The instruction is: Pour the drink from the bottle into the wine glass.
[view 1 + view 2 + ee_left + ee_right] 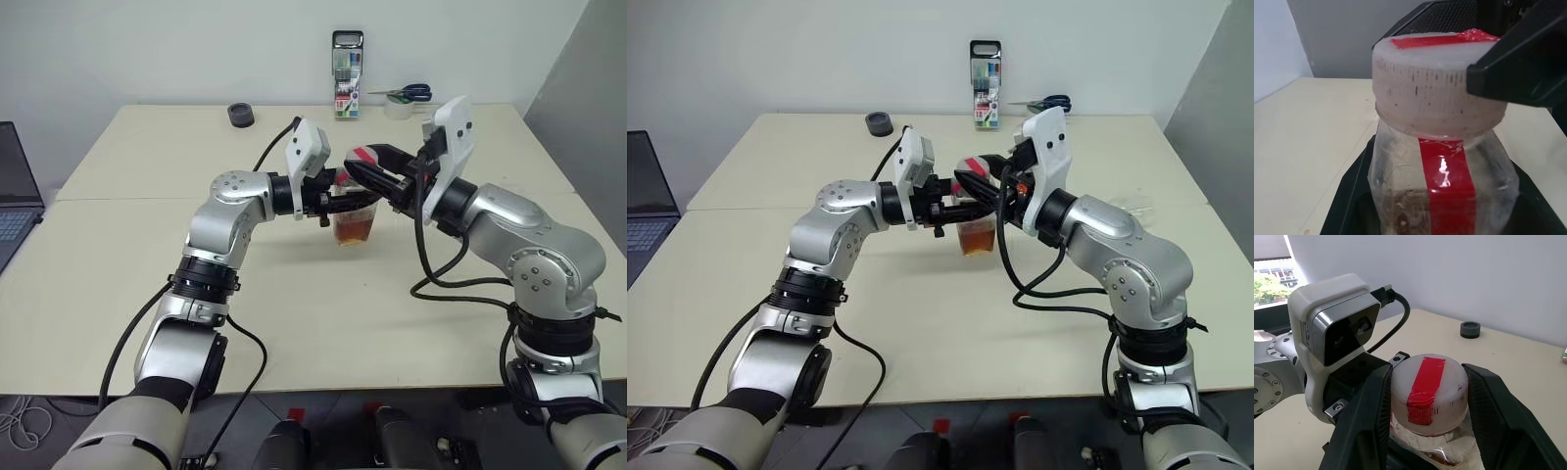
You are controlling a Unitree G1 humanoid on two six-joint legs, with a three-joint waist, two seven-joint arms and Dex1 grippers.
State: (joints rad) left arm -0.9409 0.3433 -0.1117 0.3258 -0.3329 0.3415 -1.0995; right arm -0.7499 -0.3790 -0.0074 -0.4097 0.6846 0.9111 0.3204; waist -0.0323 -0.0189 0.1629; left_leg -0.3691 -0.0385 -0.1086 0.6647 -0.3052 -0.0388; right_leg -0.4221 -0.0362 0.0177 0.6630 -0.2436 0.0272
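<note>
I need to open my right gripper, grip the cap [362, 155] again and turn it further before I pour the drink, because the cap is still on the bottle's neck [1442, 137].
The bottle [355, 217] hangs upright above the middle of the table [147, 157]. My left gripper [345, 201] comes in from the left and is shut on its clear body [1400, 181]. The reddish-brown drink [977, 238] fills its lower part. A red strip runs over the white cap [1429, 394] and down the side. From the right, my right gripper [370, 168] has a black finger [1369, 416] pressed against each side of the cap. A clear glassy shape [1134, 204] lies just behind my right forearm; I cannot tell whether it is the wine glass.
A laptop [15, 196] sits at the table's left edge. Along the far edge are a small black round object [241, 115], a box of markers [347, 74] standing upright, and blue-handled scissors [407, 93]. A grey wall closes in at the far right.
</note>
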